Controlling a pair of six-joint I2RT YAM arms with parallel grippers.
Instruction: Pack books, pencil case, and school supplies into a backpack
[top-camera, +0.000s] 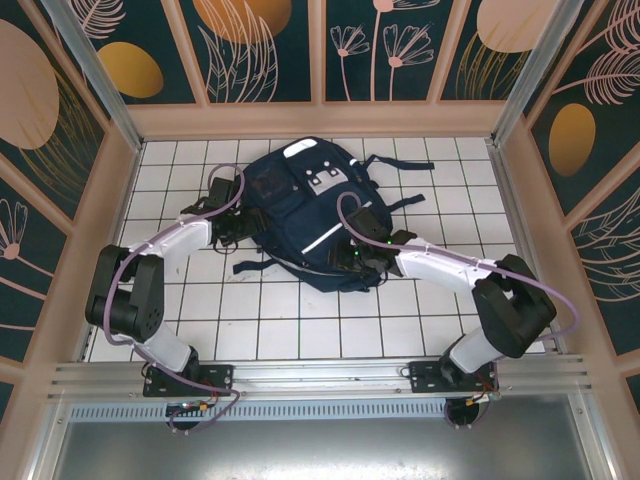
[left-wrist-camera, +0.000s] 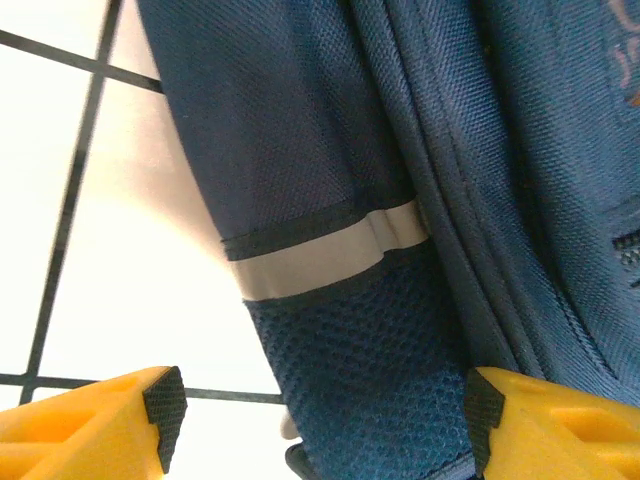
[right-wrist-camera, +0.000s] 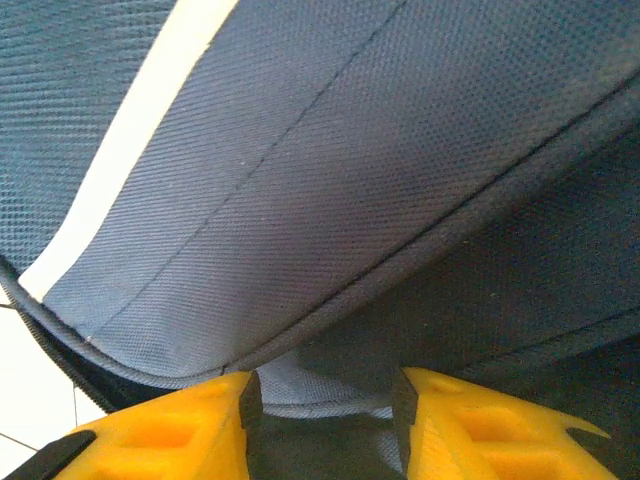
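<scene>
The backpack's opening (right-wrist-camera: 470, 300) is wide open at my right gripper. My right gripper should go to the zipper pull (top-camera: 274, 256) near my left gripper and pull the zipper closed.
The navy-blue backpack (top-camera: 300, 205) with white reflective stripes lies in the middle of the tiled table. My left gripper (top-camera: 232, 228) is at its left side. In the left wrist view the left gripper (left-wrist-camera: 325, 412) is open wide, the backpack's mesh side pocket (left-wrist-camera: 370, 380) lies between the pads, and the left pad hangs over bare tile. My right gripper (top-camera: 360, 258) is at the bag's near right edge. In the right wrist view the right gripper (right-wrist-camera: 325, 405) holds a dark fold of backpack fabric (right-wrist-camera: 320, 385) that spans from pad to pad. The books, pencil case and school supplies are out of view.
The white tiled table (top-camera: 300, 320) is ringed by a low wooden rim and patterned walls. Dark straps trail from the backpack to the right (top-camera: 400, 203) and to the near left (top-camera: 255, 266). Open tiles lie in front of the bag.
</scene>
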